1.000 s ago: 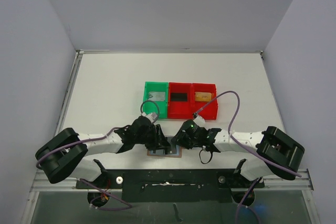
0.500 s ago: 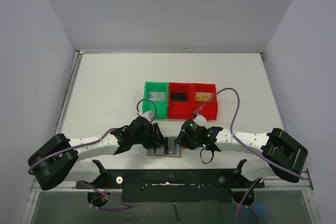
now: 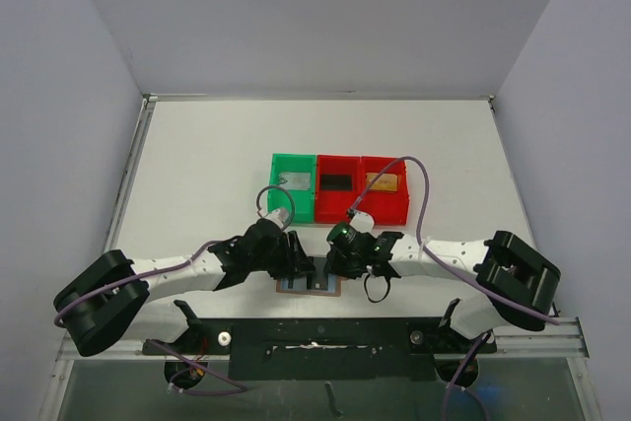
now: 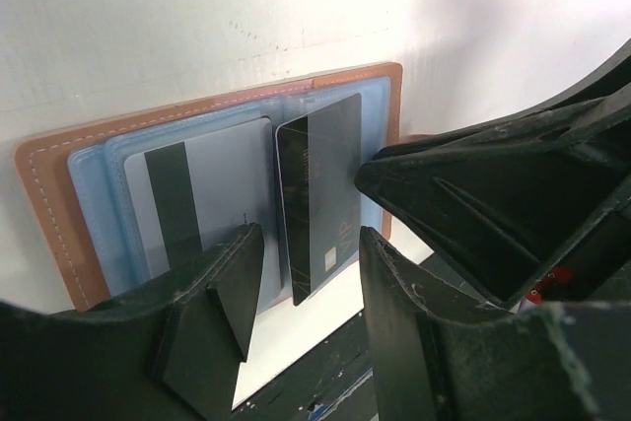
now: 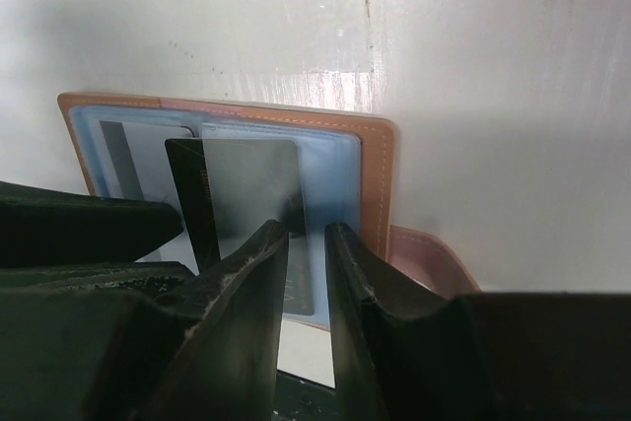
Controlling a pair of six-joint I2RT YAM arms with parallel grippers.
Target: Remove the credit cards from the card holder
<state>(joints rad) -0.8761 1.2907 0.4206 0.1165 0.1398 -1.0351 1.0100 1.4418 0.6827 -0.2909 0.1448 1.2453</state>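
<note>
The left gripper's open fingers have the black credit card's lower corner [image 4: 299,293] loose between them, so the robot should grip the card's near end [image 4: 320,268] and tilt the card upright before it pulls.
The brown card holder [image 3: 296,288] lies open at the table's near edge, its blue sleeves [image 4: 94,194] facing up. A silver-grey credit card [image 4: 212,179] sits in a sleeve. A black credit card [image 4: 320,194] sticks out of its sleeve past the holder's near edge. My left gripper [image 4: 308,278] is open, and the black card's lower corner lies between its fingers without touching them. My right gripper [image 5: 306,244] hovers over the holder's right part [image 5: 375,184], its jaws a narrow gap apart with nothing clamped.
Behind the holder stand a green bin [image 3: 276,199] with a silver-grey card [image 3: 294,181], a red bin [image 3: 338,206] with a black card [image 3: 337,182], and a second red bin [image 3: 385,209] with a gold-tan card [image 3: 382,181]. The holder's pink strap [image 5: 429,258] juts out on the right.
The right gripper has moved left over the holder and its jaws have narrowed. The left gripper has drawn back a little to the left, uncovering the black card.
</note>
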